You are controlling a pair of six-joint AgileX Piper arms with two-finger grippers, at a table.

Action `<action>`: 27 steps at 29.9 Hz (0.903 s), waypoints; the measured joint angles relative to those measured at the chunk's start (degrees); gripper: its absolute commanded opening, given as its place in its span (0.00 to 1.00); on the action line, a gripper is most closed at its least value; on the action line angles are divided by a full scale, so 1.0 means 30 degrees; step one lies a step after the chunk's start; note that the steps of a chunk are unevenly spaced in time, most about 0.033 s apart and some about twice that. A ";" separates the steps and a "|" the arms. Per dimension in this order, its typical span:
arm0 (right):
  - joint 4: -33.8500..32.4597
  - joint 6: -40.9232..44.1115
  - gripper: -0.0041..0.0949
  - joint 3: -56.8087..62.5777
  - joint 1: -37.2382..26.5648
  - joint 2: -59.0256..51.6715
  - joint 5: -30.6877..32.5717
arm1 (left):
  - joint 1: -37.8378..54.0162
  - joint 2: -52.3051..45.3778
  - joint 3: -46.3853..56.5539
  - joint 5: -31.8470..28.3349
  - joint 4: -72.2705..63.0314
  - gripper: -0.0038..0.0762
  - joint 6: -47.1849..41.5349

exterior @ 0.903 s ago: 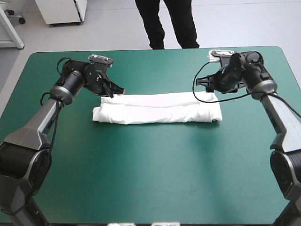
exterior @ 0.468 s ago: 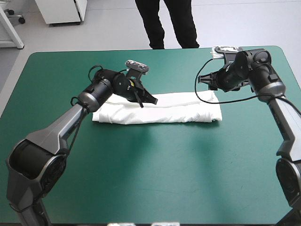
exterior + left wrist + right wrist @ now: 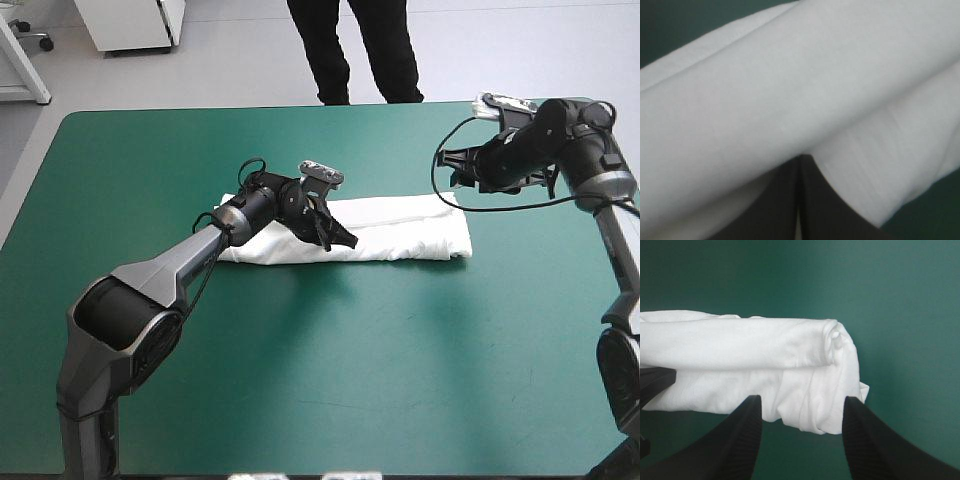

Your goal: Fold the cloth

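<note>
The white T-shirt's right end will bunch up into a messy heap when I fold it over, because the T-shirt end's layers are loose and wrinkled.
The white T-shirt lies as a long folded band across the middle of the teal-green cover. My left gripper is over the band's left half, shut on nothing, with a doubled layer of cloth draped ahead of its tips. The right gripper hovers open by the band's right end, just on its far side. In the right wrist view that rolled end lies ahead of the spread fingers, whose midpoint sits over the cloth's edge.
Bare teal-green cover runs from the shirt to the table's near edge. The table's far edge passes close behind the right gripper.
My left gripper has travelled right along the shirt. The right gripper has drawn back slightly toward the far right.
</note>
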 measured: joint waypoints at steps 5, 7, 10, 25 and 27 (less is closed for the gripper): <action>0.1306 -0.1631 0.66 0.0000 -0.0916 0.0835 0.0455 | 0.0000 0.0411 -0.0018 -0.0403 0.0000 0.04 -0.0042; 0.1562 -0.1946 0.67 0.0000 -0.0963 0.1468 0.0455 | 0.0000 0.0450 -0.0064 -0.0475 0.0000 0.04 -0.0047; 0.2393 -0.2514 0.67 0.0000 -0.0963 0.2478 0.0506 | 0.0000 0.0515 -0.0105 -0.0539 0.0000 0.04 -0.0062; 0.2256 -0.2701 0.67 0.0000 -0.0963 0.5618 0.0431 | 0.0000 0.0631 -0.0287 -0.0236 0.0000 0.04 -0.0062; 0.2318 -0.2685 0.67 0.0000 -0.0900 0.5841 0.0411 | 0.0000 0.0631 -0.0304 -0.0229 0.0000 0.04 -0.0062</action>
